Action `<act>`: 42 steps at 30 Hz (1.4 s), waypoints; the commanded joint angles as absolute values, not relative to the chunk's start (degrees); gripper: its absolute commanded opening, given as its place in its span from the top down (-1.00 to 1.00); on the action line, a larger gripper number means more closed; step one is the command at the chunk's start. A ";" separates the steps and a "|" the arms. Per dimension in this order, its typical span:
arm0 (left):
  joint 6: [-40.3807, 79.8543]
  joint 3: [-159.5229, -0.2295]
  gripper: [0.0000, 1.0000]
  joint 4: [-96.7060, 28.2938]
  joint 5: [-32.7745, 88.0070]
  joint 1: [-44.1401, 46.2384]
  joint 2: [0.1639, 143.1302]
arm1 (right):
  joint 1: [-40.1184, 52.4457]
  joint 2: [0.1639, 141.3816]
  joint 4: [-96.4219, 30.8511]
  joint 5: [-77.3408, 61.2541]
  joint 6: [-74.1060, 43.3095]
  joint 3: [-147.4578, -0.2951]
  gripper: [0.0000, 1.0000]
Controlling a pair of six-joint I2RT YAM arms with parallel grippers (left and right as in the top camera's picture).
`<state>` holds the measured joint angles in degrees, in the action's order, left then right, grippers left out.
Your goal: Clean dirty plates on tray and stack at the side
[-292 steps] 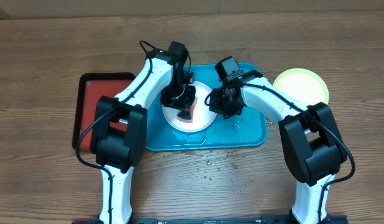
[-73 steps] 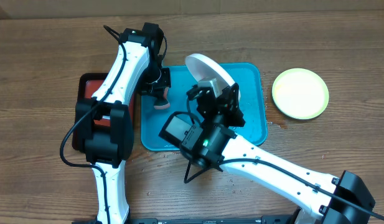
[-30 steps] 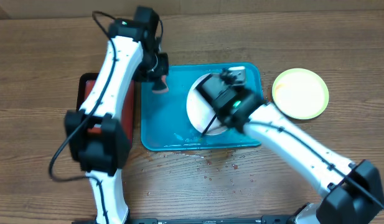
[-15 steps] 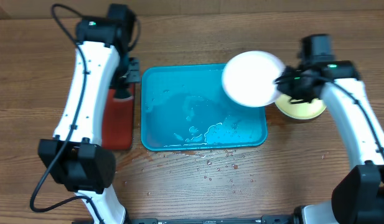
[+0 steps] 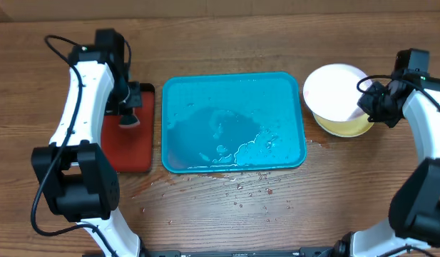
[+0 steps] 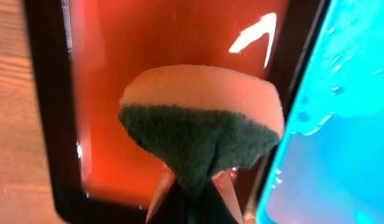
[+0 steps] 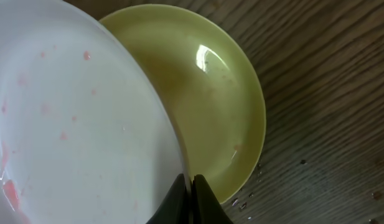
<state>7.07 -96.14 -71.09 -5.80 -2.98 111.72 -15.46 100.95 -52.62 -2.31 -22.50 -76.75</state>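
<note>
My right gripper is holding the white plate (image 5: 334, 91) face up just above the empty yellow-green plate (image 5: 346, 129). It should keep lowering the white plate until it rests there, and then let go.
The blue tray (image 5: 205, 96) lies mid-table, wet, with no plates in it. At the right my right gripper (image 5: 371, 108) is shut on the rim of the white plate (image 5: 336, 91), which hangs tilted just over the yellow-green plate (image 5: 346, 128) on the table. In the right wrist view the white plate (image 7: 73, 124) carries faint pink smears and covers the left part of the yellow-green plate (image 7: 213, 106); the gripper (image 7: 190, 186) pinches its edge. My left gripper (image 5: 127, 107) is shut on a sponge (image 6: 201, 121) above the red tray.
A red tray (image 5: 130, 146) with a black rim lies left of the blue tray. Water pools in the blue tray's front right part (image 5: 255, 148). Droplets (image 5: 241, 189) dot the wooden table in front of it.
My right gripper has carried the white plate rightward from the tray's middle to over the yellow-green plate. My left arm has swung well to the left with the sponge over the red tray.
</note>
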 commanded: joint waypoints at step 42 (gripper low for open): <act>2.37 -102.13 -0.99 -68.20 -7.97 -5.23 112.05 | -17.26 102.89 -63.59 -4.45 -18.79 -92.51 0.03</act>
<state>1.67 -95.53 -66.11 -8.78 -5.34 112.01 -18.24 108.49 -62.59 -2.72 -22.39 -88.09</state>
